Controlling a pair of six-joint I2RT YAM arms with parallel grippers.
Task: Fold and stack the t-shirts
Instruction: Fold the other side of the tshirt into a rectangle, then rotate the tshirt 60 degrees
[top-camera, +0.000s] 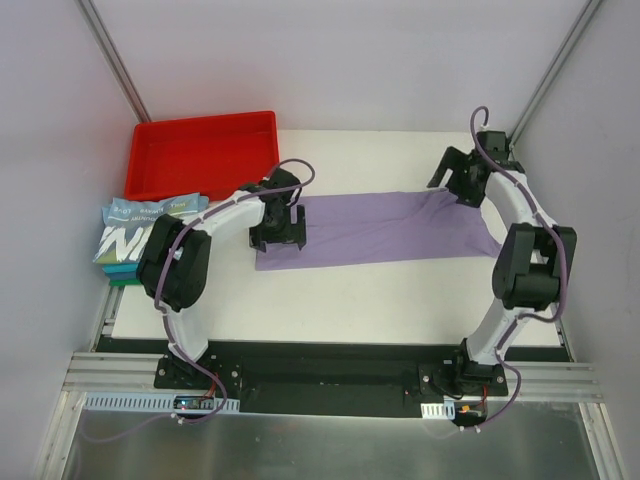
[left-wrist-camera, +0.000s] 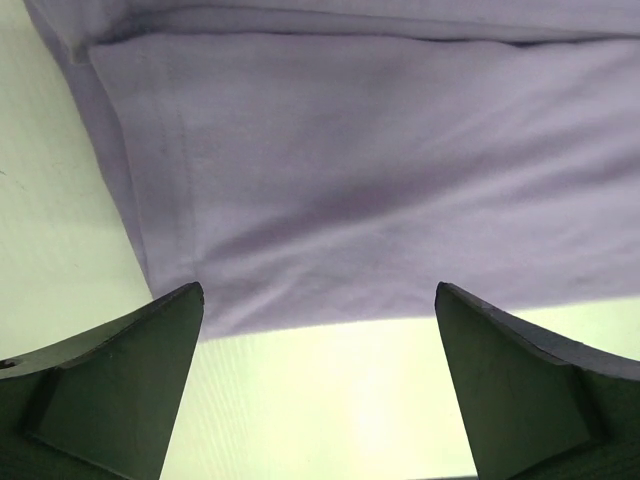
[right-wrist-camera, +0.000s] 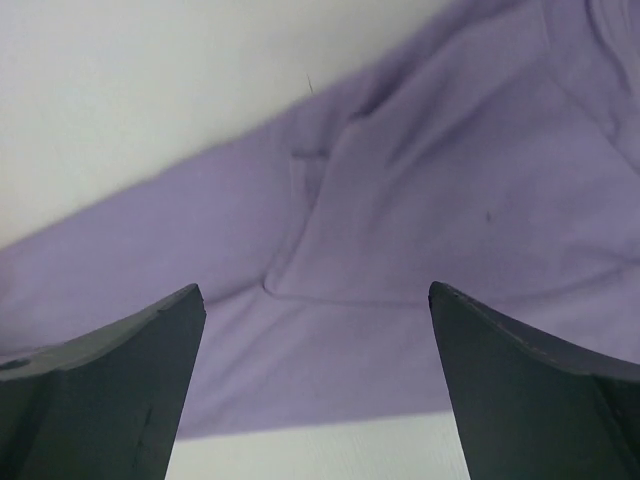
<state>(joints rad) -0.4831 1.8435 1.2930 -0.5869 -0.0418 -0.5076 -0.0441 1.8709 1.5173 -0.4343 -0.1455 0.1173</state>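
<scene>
I should use my grippers to swing the purple t-shirt's hem toward the front (top-camera: 320, 306) before folding it up, because the t-shirt lies crosswise with its hem (top-camera: 262, 261) under my left gripper.
A lavender-purple t-shirt (top-camera: 385, 228) lies folded into a long band across the middle of the white table. My left gripper (top-camera: 277, 236) hangs open and empty over its left end; in the left wrist view the shirt's edge (left-wrist-camera: 350, 200) lies just beyond my open fingers (left-wrist-camera: 120, 390). My right gripper (top-camera: 466, 186) hangs open and empty over its far right end; the right wrist view shows a folded sleeve (right-wrist-camera: 420, 210) between the spread fingers (right-wrist-camera: 520, 380). A stack of folded shirts, light blue with white lettering (top-camera: 140, 225) on top of teal and green (top-camera: 122, 275), sits at the left.
A red plastic tray (top-camera: 200, 152) stands at the back left, just behind the folded stack. Bare white table (top-camera: 380, 300) lies in front of the purple shirt. Grey walls close in on both sides and behind.
</scene>
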